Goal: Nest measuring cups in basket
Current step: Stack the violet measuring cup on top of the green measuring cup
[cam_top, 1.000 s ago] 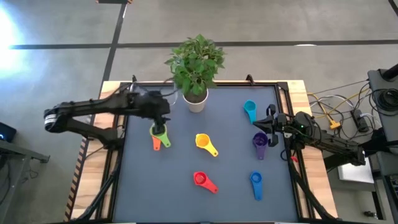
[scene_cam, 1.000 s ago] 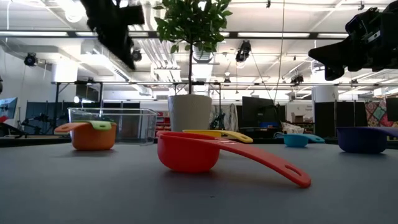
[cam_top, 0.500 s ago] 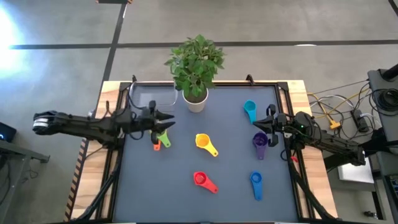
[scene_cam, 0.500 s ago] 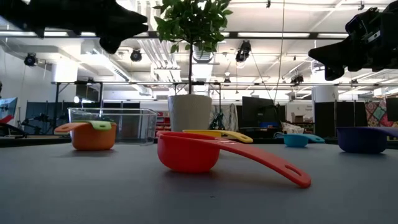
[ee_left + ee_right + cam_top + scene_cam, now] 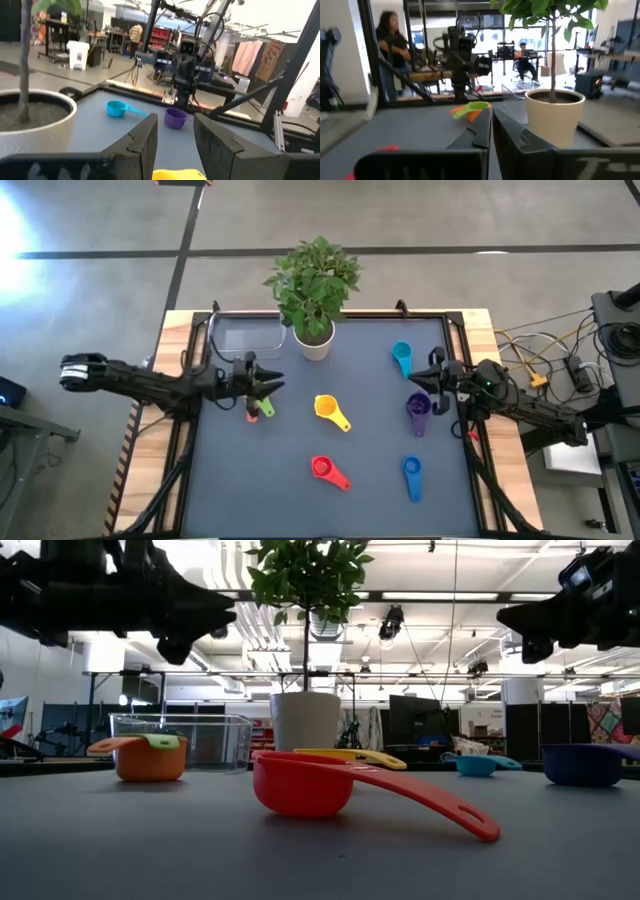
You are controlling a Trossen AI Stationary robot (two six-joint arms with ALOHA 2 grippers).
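The purple cup (image 5: 419,410) lies across the mat from my left gripper, so my right gripper should take the purple cup's rim (image 5: 420,394) and offer the cup's handle to my left gripper.
The green cup (image 5: 264,405) sits nested inside the orange cup (image 5: 253,410), which rests on the mat near the left side. My left gripper (image 5: 274,384) hovers open and level just above and beyond them, pointing right; it also shows in its own wrist view (image 5: 175,145). The yellow (image 5: 326,408), red (image 5: 322,468), blue (image 5: 411,468), teal (image 5: 402,356) and purple (image 5: 418,408) cups lie apart on the mat. The clear basket (image 5: 245,335) stands at the far left. My right gripper (image 5: 414,384) is shut, raised beside the purple cup, pointing left.
A potted plant in a white pot (image 5: 314,340) stands at the far middle, right of the basket. A raised black frame (image 5: 455,330) borders the mat. People show in the room beyond (image 5: 390,40). Open mat lies between the yellow and purple cups.
My left gripper, which pointed down over the green and orange cups, has drawn back toward the table's left edge and tipped up to level, pointing right. The nested green and orange cups have stayed in place.
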